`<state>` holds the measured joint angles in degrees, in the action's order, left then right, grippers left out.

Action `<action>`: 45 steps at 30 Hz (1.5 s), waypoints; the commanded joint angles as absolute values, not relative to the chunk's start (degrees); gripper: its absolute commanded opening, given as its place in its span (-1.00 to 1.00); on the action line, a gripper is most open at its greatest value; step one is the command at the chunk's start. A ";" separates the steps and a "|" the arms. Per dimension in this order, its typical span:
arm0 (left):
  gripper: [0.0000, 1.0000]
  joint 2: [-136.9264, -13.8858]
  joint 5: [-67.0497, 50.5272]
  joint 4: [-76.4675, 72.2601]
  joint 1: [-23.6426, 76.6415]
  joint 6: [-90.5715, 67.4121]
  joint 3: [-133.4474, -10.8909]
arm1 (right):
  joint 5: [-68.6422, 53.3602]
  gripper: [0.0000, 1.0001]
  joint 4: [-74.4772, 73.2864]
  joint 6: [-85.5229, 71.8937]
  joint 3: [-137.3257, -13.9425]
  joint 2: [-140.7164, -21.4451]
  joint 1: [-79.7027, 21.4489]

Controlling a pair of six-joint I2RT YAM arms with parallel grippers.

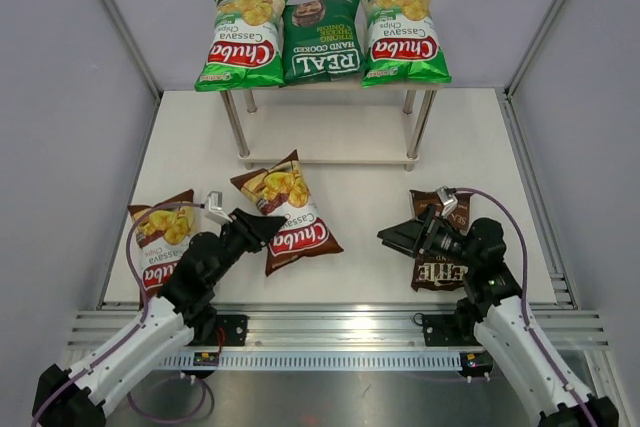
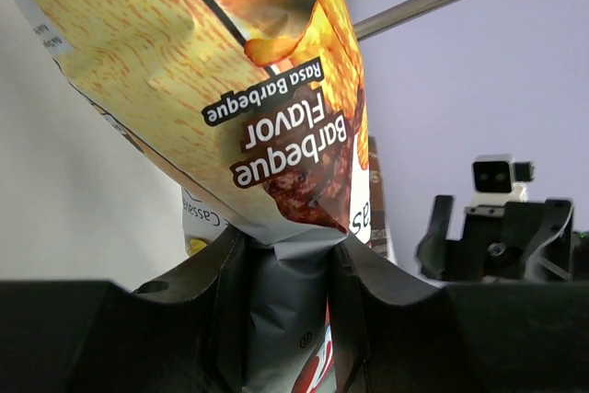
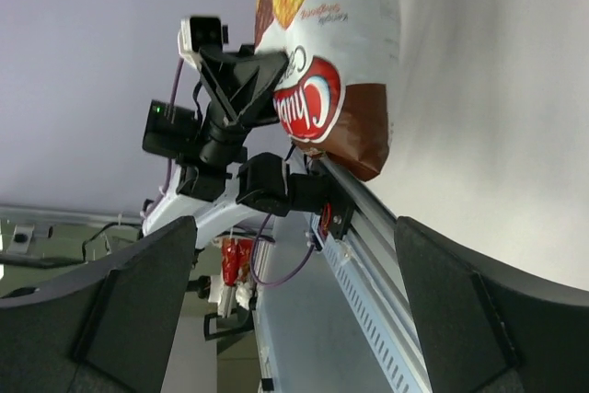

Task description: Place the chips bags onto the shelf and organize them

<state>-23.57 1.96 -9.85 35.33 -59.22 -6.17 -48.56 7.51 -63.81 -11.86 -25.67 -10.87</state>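
Next, I grab the bag's opposite edge (image 1: 328, 234) with my right gripper before shelving, because my left gripper is pinching the brown Chuba bag (image 1: 279, 236) on the side meant for the shelf leg.
A brown Chuba bag (image 1: 290, 215) lies mid-table in front of the shelf (image 1: 330, 160). My left gripper (image 1: 258, 229) is shut on the crimped left edge of this bag (image 2: 276, 89), with the foil pinched between the jaws of that gripper (image 2: 287, 269). A second brown Chuba bag (image 1: 158, 239) lies at the left, partly under the left arm. The dark-brown Kettle bag (image 1: 440, 265) lies at the right. My right gripper (image 1: 392, 237) is open and empty at that bag's left edge, pointing at the held Chuba bag (image 3: 331, 71). Two light-green Chuba bags (image 1: 240, 39) (image 1: 403, 35) flank the dark-green REAL bag (image 1: 322, 39) on the top tier.
The shelf's lower board shows no bags on it. Grey walls close in the white table on three sides. A metal rail (image 1: 340, 327) runs along the near edge. The left arm (image 3: 230, 89) shows in the right wrist view, and the right arm (image 2: 502, 227) in the left wrist view.
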 commanded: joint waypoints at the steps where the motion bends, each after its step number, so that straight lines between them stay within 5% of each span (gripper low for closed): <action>1: -0.55 -28.80 1.06 -20.27 35.42 -63.80 -14.04 | -35.73 0.93 18.89 -63.83 -13.17 -28.98 -21.32; 10: -0.58 -42.53 -8.43 -31.63 37.08 -63.11 -21.88 | -13.37 0.92 22.75 -54.32 -18.28 -46.04 -41.83; 21: -0.56 -46.14 -9.40 -33.84 41.04 -62.23 -22.06 | -14.59 0.87 37.00 -51.86 -21.88 -56.69 -47.55; 24: -0.56 -46.41 -12.81 -33.93 41.04 -61.35 -22.06 | -13.10 0.77 37.26 -51.24 -21.97 -56.87 -47.55; 30: -0.48 -45.70 -17.40 -27.43 41.04 -54.07 -24.96 | -13.18 0.05 37.27 -50.10 -22.24 -57.48 -47.55; 34: -0.29 -43.51 -15.04 -18.50 41.04 -49.84 -27.50 | -14.24 -0.28 38.58 -48.34 -22.06 -58.36 -47.64; 40: 0.32 -38.68 -3.35 -3.90 40.87 -45.88 -31.19 | -15.73 -0.60 39.90 -44.74 -22.06 -57.05 -47.64; 45: 0.91 -35.43 7.98 9.27 40.69 -44.65 -35.49 | -14.42 -0.67 37.97 -41.84 -23.64 -57.47 -47.72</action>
<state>-37.69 -1.19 -1.23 40.73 -47.03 -30.55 -16.84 34.44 -45.56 -19.70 -57.93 -47.42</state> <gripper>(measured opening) 0.882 0.444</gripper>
